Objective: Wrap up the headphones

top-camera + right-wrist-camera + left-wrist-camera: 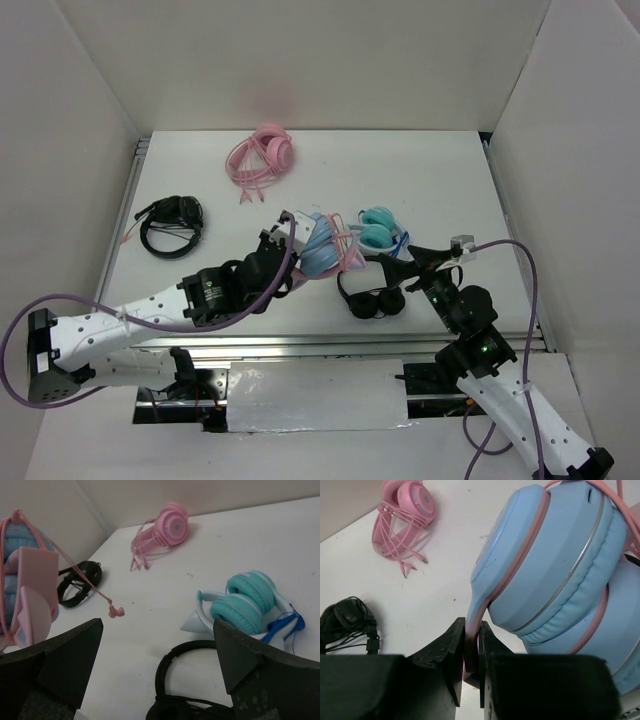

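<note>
The pink cable is wrapped around the light blue cups (319,248), so the robot's left gripper should keep going toward the clear space (252,215) near the all-pink pair and let go there.
The headphones (322,252), with light blue ear cups and a pink band, are held up over the middle of the table. My left gripper (290,236) is shut on their band just below a cup. In the left wrist view the band sits pinched between the black fingers (454,645), and the blue cups (555,565) fill the right side. Thin pink cable (620,502) runs across the cups. In the right wrist view the headphones (25,580) are at the left, and the cable's plug end (116,611) dangles free. My right gripper (157,645) stands wide open and holds nothing, just right of the headphones (400,258).
An all-pink pair (262,155) lies at the back. A black pair (172,225) lies at the left. A teal-and-white pair (378,230) and another black pair (372,298) lie right under my right gripper. White walls (80,120) enclose the table.
</note>
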Controlling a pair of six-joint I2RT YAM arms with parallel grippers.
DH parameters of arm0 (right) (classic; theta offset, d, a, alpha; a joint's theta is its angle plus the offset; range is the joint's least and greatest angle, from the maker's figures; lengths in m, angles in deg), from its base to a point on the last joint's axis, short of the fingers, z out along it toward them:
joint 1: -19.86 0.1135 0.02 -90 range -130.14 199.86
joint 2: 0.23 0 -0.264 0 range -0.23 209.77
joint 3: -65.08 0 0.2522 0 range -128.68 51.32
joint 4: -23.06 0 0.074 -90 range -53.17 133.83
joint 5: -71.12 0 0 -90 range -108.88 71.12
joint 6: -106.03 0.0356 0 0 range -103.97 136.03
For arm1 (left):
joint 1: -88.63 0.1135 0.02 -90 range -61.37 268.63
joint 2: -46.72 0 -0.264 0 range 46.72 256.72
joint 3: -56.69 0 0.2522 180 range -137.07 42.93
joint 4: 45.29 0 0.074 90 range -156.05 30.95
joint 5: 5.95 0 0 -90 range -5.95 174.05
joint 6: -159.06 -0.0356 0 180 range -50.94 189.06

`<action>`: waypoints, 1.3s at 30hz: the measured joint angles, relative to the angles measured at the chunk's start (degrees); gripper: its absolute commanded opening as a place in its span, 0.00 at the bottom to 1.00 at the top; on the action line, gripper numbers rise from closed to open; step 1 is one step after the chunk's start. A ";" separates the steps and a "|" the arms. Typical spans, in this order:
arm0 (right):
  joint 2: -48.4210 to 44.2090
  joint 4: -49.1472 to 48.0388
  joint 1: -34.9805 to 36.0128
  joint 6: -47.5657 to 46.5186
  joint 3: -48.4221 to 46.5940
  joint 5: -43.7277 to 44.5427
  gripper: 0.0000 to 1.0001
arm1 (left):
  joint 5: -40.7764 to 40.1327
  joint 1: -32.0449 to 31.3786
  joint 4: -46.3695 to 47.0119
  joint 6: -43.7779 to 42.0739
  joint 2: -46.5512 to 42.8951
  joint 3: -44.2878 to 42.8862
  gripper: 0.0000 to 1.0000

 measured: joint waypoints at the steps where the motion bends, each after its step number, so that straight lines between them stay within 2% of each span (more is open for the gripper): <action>1: -0.35 0.85 0.00 0.24 0.00 0.90 1.00 | -0.13 -0.52 -0.35 0.66 0.00 0.52 0.00; 9: -0.68 4.09 0.00 1.25 0.59 3.85 1.00 | 1.33 -4.24 -2.05 7.85 -2.89 10.40 0.00; 13: 0.48 3.85 0.00 1.44 1.44 3.85 1.00 | 1.09 -4.15 -2.01 9.22 -4.55 15.37 0.00; 17: 2.58 3.15 0.00 1.44 1.77 3.72 1.00 | 1.14 -2.25 -0.94 9.18 -4.11 16.22 0.00; 26: 6.88 0.31 0.00 1.20 1.99 3.41 1.00 | 9.51 15.32 8.57 8.44 2.01 18.82 0.00; 39: 16.09 -6.40 -0.02 -0.04 1.99 2.95 1.00 | 18.64 32.28 19.63 3.04 15.89 17.62 0.00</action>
